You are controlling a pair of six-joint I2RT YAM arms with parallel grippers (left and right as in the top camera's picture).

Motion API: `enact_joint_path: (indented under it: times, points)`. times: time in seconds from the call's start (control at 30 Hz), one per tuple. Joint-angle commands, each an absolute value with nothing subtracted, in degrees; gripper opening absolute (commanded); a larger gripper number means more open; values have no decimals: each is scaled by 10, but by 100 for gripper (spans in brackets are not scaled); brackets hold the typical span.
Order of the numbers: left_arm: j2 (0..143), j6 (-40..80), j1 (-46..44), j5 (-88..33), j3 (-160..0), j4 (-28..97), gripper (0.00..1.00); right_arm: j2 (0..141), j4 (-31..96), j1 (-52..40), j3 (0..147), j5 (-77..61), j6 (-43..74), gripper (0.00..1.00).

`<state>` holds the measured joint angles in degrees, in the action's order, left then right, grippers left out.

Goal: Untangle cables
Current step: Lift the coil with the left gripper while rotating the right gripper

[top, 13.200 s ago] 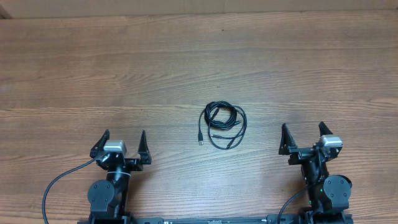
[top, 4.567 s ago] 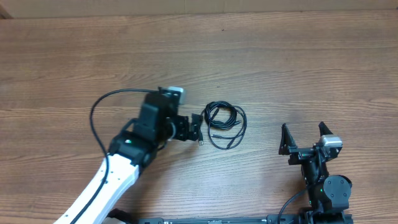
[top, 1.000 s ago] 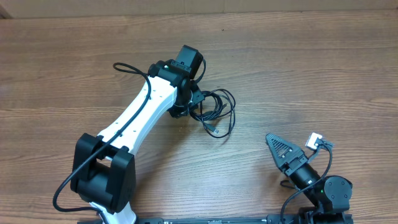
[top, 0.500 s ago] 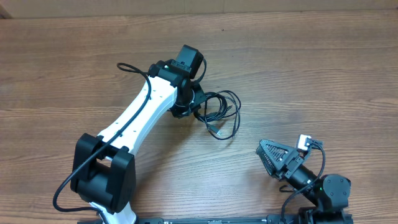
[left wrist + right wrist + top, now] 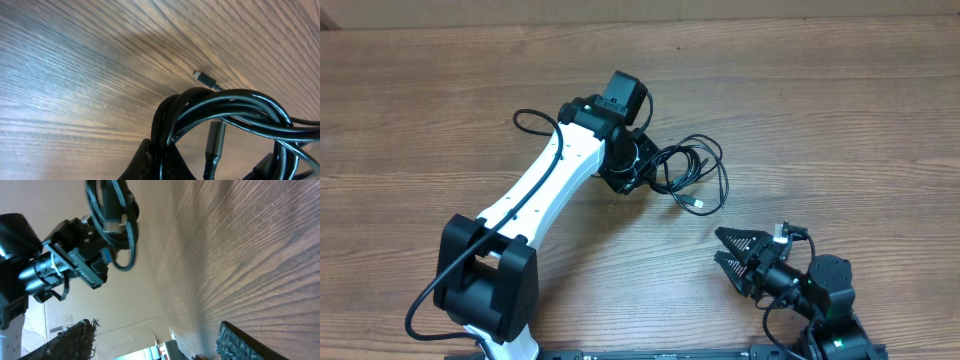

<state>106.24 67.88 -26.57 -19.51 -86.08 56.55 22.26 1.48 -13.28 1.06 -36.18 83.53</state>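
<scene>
I should set the bundle down on the wood and open my left gripper, because my left gripper is pinching several loops together and the whole bundle is hanging in coils.
The cables are a loose bundle of thin black loops at the table's middle, with a small plug hanging at the near side. My left gripper is shut on the bundle's left edge. In the left wrist view the cables curve out from between my shut fingers, and a plug tip points at the wood. My right gripper lies low at the near right, open and empty, pointing left. Its wrist view shows the cables dangling from the left gripper.
Bare wooden table lies all round the bundle. The left arm's white link stretches diagonally from its base at the near left. The right arm's base sits at the near right edge.
The left gripper has carried the bundle a little to the right, its loops spreading out. The right arm has swung left and low towards the middle, its jaws narrowing somewhat.
</scene>
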Motion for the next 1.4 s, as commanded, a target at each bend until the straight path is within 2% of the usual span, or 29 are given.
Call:
enact_joint_path:
  times: [0.0,0.07,0.13,0.27,0.43,0.47,0.57,0.67,0.8,0.9,1.03,1.07,1.2,1.23,1.3,1.37]
  points:
    - [1053,699,-277,-237,-872,565,4,232,-19,-176,5,-262,891,66]
    - [1053,699,-289,-237,-872,565,4,233,-28,-211,5,-185,923,55]
    - [1053,699,-296,-237,-872,566,4,233,-28,-224,5,-145,930,52]
    - [1053,699,-306,-264,-872,565,4,233,-29,-252,5,-65,975,38]
    - [1053,698,-319,-297,-872,566,4,233,-28,-252,5,-52,975,22]
    - [1053,698,-322,-301,-872,565,4,233,-27,-252,5,-52,971,15]
    - [1053,693,-321,-290,-872,564,4,233,-27,-252,5,-64,922,4]
    - [1053,668,-304,-251,-872,560,4,233,-13,-252,5,-86,874,4]
    - [1053,573,-257,-91,-872,558,4,233,42,-252,5,-91,849,4]
    - [1053,515,-225,4,-872,570,4,235,35,-252,5,-116,807,4]
    - [1053,507,-203,31,-872,583,4,235,35,-252,5,-149,771,4]
    - [1053,505,-202,29,-872,585,4,235,33,-252,5,-154,764,5]
    - [1053,429,-213,30,-872,581,4,235,33,-252,5,-156,762,40]
    - [1053,386,-217,30,-872,578,4,235,33,-252,5,-156,762,56]
    - [1053,322,-222,30,-872,578,4,235,33,-252,5,-157,761,70]
    - [1053,279,-223,30,-872,578,4,235,33,-252,5,-158,762,75]
